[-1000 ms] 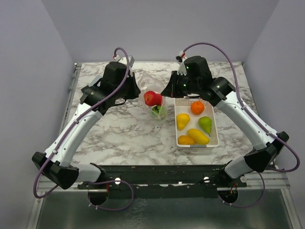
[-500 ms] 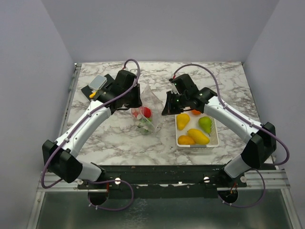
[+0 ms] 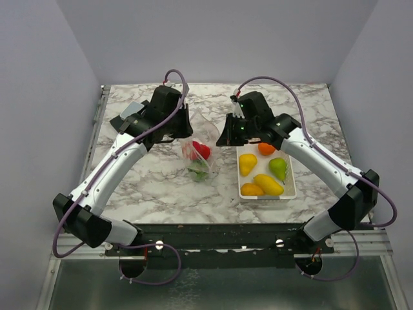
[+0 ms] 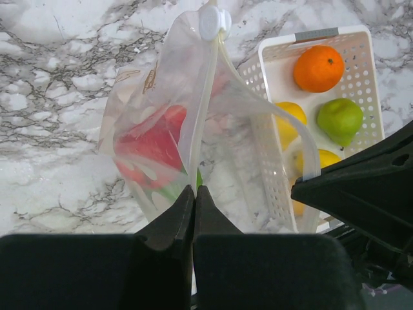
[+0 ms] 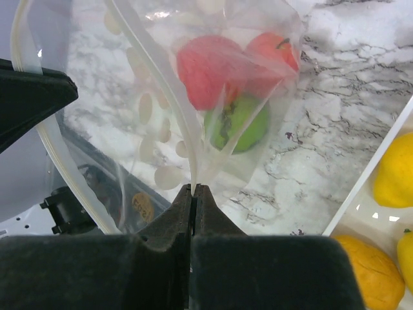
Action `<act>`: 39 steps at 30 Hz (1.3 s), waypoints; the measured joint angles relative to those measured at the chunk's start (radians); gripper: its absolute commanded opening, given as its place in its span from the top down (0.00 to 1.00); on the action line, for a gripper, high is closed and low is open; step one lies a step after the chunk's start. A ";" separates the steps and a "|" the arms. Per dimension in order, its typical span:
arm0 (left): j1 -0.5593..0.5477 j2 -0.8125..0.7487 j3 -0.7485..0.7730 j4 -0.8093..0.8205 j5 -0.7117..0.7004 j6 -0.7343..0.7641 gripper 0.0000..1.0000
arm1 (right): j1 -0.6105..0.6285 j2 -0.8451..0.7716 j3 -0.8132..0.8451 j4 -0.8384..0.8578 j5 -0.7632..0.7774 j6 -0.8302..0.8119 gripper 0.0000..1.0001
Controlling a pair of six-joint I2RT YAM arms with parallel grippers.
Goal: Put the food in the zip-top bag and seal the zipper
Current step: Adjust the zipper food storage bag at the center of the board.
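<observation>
I should hold the bag open with my left gripper while my right gripper gets food, because both grippers are on the bag's opening [image 3: 205, 126] and food is still in the white tray [image 3: 247, 164].
The clear zip-top bag [image 3: 200, 154] hangs between my two grippers above the marble table. Inside it are red food [image 3: 202, 150] and a green piece [image 3: 197, 170]. My left gripper [image 3: 186, 134] is shut on the bag's mouth edge; in the left wrist view the zipper [image 4: 201, 110] runs from the fingertips [image 4: 194, 188] up to a white slider [image 4: 214, 20]. My right gripper [image 3: 223, 138] is shut on the opposite mouth edge [image 5: 193, 187], with two red pieces [image 5: 208, 72] and a green one [image 5: 240, 126] showing through the plastic. The mouth gapes open between the grippers.
A white tray [image 3: 292, 173] sits to the right of the bag. It holds an orange [image 3: 266, 148], a yellow fruit [image 3: 247, 163], a green pear [image 3: 278, 168] and more yellow and orange food. A grey-topped tool [image 3: 132, 108] lies at the back left.
Both grippers came down with the bag still held, so the bag now hangs lower. The right gripper came down further than the left.
</observation>
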 measured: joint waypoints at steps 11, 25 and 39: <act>0.000 -0.031 0.009 -0.032 -0.053 0.016 1.00 | 0.000 -0.015 -0.019 0.027 0.001 0.013 0.99; 0.000 -0.033 0.074 -0.110 -0.122 0.050 1.00 | 0.000 -0.017 -0.073 0.086 -0.001 0.053 0.99; 0.000 -0.027 0.105 -0.146 -0.149 0.088 1.00 | 0.000 -0.024 -0.145 0.176 -0.001 0.119 0.95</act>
